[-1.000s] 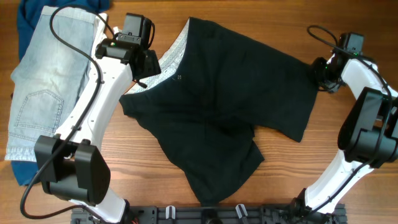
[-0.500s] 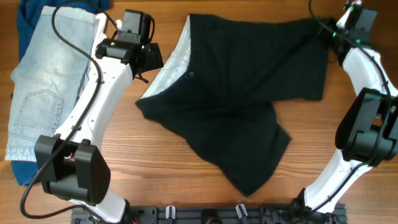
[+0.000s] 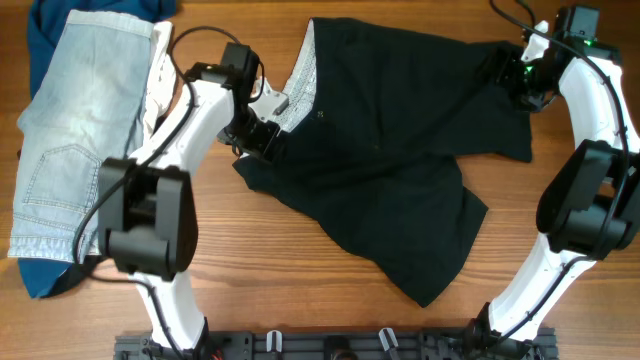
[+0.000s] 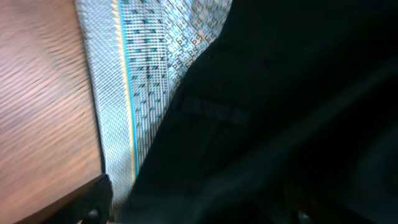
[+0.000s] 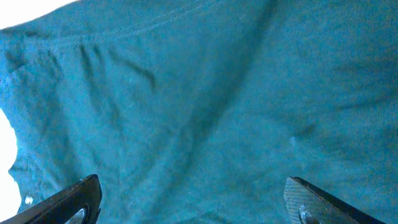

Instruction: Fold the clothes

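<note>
The black shorts' waistband (image 3: 302,82) lies at a slant across the table, so the robot's left gripper should pull it toward the pale blue denim shorts (image 3: 88,135) and make it straight before folding.
The black shorts (image 3: 390,150) lie spread across the middle of the table, waistband to the left with its grey lining (image 3: 298,85) turned up. One leg points to the far right, the other toward the front. My left gripper (image 3: 258,135) sits low over the waistband's near end; in the left wrist view (image 4: 199,211) its fingers stand wide apart over black fabric (image 4: 280,93) and lining (image 4: 124,93). My right gripper (image 3: 515,75) is over the far right leg; in the right wrist view (image 5: 199,205) it is open, with the cloth (image 5: 199,93) filling the frame.
Pale blue denim shorts (image 3: 70,130) lie at the far left on a dark blue cloth (image 3: 45,30). A black rail (image 3: 330,345) runs along the table's front edge. Bare wood (image 3: 250,270) shows in front of the shorts.
The shorts slid to the right and their right leg was drawn toward the far right corner. My left arm swung down from beside the waistband onto its near end.
</note>
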You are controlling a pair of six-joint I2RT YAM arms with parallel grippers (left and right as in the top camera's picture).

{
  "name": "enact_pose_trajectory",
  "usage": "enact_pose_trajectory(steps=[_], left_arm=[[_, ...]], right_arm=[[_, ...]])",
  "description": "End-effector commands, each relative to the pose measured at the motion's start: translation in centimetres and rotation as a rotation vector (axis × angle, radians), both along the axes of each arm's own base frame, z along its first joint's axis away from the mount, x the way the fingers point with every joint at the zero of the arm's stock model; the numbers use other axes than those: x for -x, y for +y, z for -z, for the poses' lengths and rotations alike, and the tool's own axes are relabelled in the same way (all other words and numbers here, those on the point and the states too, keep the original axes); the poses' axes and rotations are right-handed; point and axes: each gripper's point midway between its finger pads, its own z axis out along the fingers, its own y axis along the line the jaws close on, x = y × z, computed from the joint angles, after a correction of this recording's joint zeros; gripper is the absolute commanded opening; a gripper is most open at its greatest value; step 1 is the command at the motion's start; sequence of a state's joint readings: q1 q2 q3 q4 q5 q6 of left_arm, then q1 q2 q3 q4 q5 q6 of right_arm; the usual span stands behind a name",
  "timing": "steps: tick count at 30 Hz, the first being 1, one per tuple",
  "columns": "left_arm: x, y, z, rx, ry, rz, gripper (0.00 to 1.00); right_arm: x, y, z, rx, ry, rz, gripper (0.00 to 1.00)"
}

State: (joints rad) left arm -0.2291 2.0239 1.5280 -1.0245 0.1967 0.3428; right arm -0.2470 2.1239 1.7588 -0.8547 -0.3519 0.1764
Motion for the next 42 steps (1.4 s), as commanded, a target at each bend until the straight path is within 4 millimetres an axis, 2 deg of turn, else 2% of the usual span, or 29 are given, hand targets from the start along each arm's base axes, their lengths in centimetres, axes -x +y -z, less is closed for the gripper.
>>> enact_pose_trajectory(steps=[1, 2, 3, 5, 6, 9, 12, 13, 15, 20, 22, 24, 25, 26, 27, 30, 31, 34, 37, 39, 42], left_arm=[[0.1, -0.5, 3.0, 0.012, 0.041, 0.101, 0.82], [0.4, -0.4, 3.7, 0.007, 0.066, 0.099, 0.77], [0.8, -0.3, 4.0, 0.003, 0.089, 0.099, 0.64], [1.8, 0.0, 3.7, -0.01, 0.128, 0.091, 0.18], [2.3, 0.3, 3.6, -0.026, 0.153, 0.063, 0.05], [4.6, 1.5, 3.2, -0.105, 0.273, -0.119, 0.04], [8.5, 2.5, 1.9, -0.22, 0.481, -0.432, 0.04], [9.1, 2.7, 1.7, -0.253, 0.518, -0.541, 0.04], [9.9, 2.7, 2.1, -0.278, 0.548, -0.627, 0.04], [15.3, 4.0, 5.0, -0.369, 0.677, -0.668, 0.04], [16.1, 4.2, 5.7, -0.378, 0.687, -0.674, 0.04], [16.1, 4.2, 5.4, -0.376, 0.686, -0.67, 0.04], [16.0, 4.6, 5.1, -0.39, 0.668, -0.666, 0.25], [15.7, 4.9, 4.8, -0.4, 0.644, -0.663, 0.56], [14.9, 5.0, 4.1, -0.396, 0.606, -0.662, 0.71], [11.0, 4.8, 1.4, -0.354, 0.468, -0.646, 0.76], [8.5, 4.2, 0.2, -0.294, 0.379, -0.609, 0.8], [3.9, 2.3, -0.8, -0.147, 0.224, -0.53, 0.93], [-0.5, -0.6, -0.1, 0.029, 0.093, -0.487, 0.82], [-1.2, -2.0, 0.8, 0.063, 0.084, -0.465, 0.77], [-0.8, -3.2, 2.2, 0.052, 0.103, -0.434, 0.73]], right_arm=[[-0.5, 1.9, -2.0, -0.001, -0.054, -0.08, 0.93], [-0.5, 2.3, -2.0, -0.002, -0.052, -0.088, 0.93], [-0.5, 2.5, -2.0, -0.002, -0.053, -0.094, 0.93], [-0.7, 2.8, -2.0, -0.001, -0.06, -0.098, 0.93], [-0.8, 2.8, -2.1, 0.0, -0.064, -0.098, 0.93], [-0.9, 3.3, -2.1, 0.0, -0.066, -0.108, 0.93], [-0.8, 4.8, -2.0, -0.001, -0.062, -0.137, 0.92], [-0.8, 5.2, -2.0, 0.002, -0.056, -0.146, 0.92], [-0.3, 6.5, -1.7, 0.009, -0.029, -0.164, 0.92], [1.0, 7.0, -1.0, 0.028, 0.032, -0.173, 0.93], [0.9, 6.9, -1.1, 0.028, 0.029, -0.173, 0.93], [1.0, 6.9, -1.1, 0.028, 0.031, -0.172, 0.93], [0.9, 7.0, -1.1, 0.025, 0.03, -0.174, 0.94], [0.9, 7.2, -1.2, 0.016, 0.022, -0.184, 0.95], [0.8, 7.1, -1.2, 0.018, 0.021, -0.184, 0.95], [0.7, 7.0, -1.2, 0.02, 0.015, -0.182, 0.96], [0.6, 7.0, -1.3, 0.02, 0.008, -0.182, 0.96], [0.5, 7.0, -1.3, 0.021, 0.007, -0.181, 0.96], [0.4, 7.0, -1.3, 0.022, 0.0, -0.181, 0.96], [0.3, 6.8, -1.3, 0.03, 0.001, -0.178, 0.95], [-0.1, 6.8, -1.5, 0.032, -0.019, -0.177, 0.96]])
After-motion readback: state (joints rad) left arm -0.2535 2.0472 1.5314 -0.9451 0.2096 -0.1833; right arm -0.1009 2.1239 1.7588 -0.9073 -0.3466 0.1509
